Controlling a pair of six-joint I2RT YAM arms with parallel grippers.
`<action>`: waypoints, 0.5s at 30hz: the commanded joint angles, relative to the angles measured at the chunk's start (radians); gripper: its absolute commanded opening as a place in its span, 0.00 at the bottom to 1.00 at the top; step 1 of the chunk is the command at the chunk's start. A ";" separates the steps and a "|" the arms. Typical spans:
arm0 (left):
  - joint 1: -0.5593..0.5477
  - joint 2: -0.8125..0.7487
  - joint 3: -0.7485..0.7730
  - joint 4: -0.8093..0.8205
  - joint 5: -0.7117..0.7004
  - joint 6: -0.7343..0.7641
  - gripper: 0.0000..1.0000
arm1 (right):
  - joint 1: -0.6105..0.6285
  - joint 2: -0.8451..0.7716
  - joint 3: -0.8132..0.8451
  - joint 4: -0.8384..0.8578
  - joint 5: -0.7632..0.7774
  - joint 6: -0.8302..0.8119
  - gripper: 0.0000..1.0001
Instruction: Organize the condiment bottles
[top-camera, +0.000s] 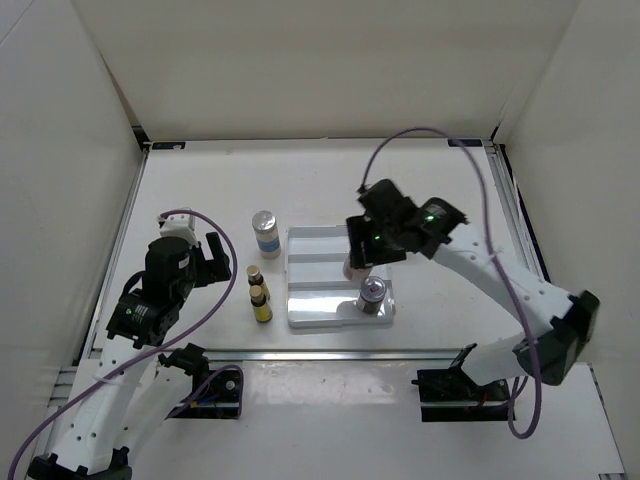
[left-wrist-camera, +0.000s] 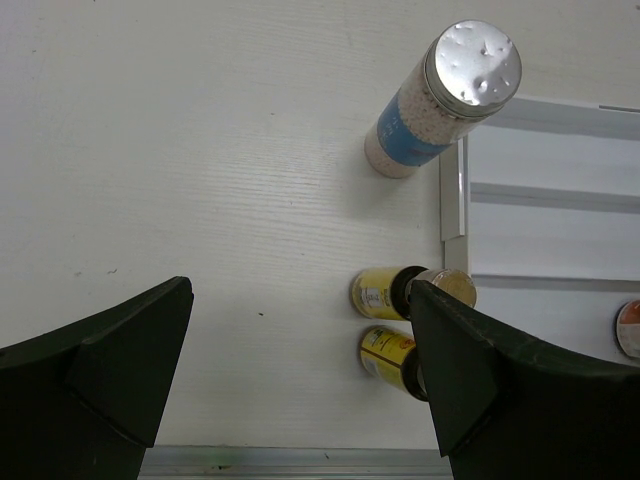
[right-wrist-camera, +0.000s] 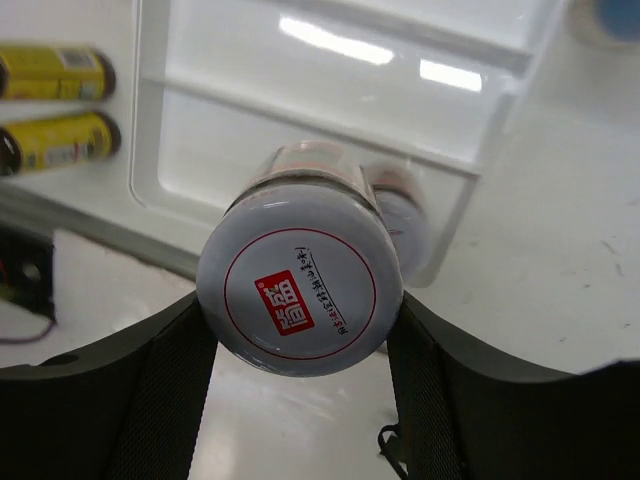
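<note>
My right gripper is moving down to the tray's near compartment (top-camera: 323, 304), which is open beside the second jar, and the short jar's lid (right-wrist-camera: 300, 280) faces up. My right gripper should keep going down there and let go.
My right gripper (top-camera: 364, 252) (right-wrist-camera: 300, 350) is shut on a short brownish jar (right-wrist-camera: 300, 300) with a red-marked silver lid, over the white tray (top-camera: 320, 318). In the top view the jar (top-camera: 352, 267) shows just below the fingers. A second short jar (top-camera: 372, 296) (right-wrist-camera: 408, 215) stands in the tray's near right corner. One tall silver-lidded bottle (top-camera: 265, 233) (left-wrist-camera: 445, 95) stands left of the tray. Two tiny yellow bottles (top-camera: 254, 274) (top-camera: 261, 303) stand beside the tray's left edge, also in the left wrist view (left-wrist-camera: 383, 293) (left-wrist-camera: 385, 350). My left gripper (top-camera: 205, 258) (left-wrist-camera: 300, 400) is open and empty, left of them. The other tall bottle is right of the tray, blurred in the right wrist view.
The tray (left-wrist-camera: 560, 220) has ridged compartments. A metal rail (top-camera: 330, 352) runs along the table's near edge. White walls enclose the table on three sides. A blurred blue-labelled bottle (right-wrist-camera: 615, 15) sits at the right wrist view's top right edge.
</note>
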 joint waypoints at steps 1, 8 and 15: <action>-0.003 -0.002 0.002 0.003 0.006 0.010 1.00 | 0.147 0.094 0.028 0.056 0.029 0.026 0.01; -0.003 -0.002 0.002 0.003 0.006 0.010 1.00 | 0.295 0.261 -0.011 0.201 0.096 0.046 0.01; -0.003 -0.002 0.002 0.003 0.006 0.010 1.00 | 0.304 0.336 -0.115 0.315 0.129 0.086 0.01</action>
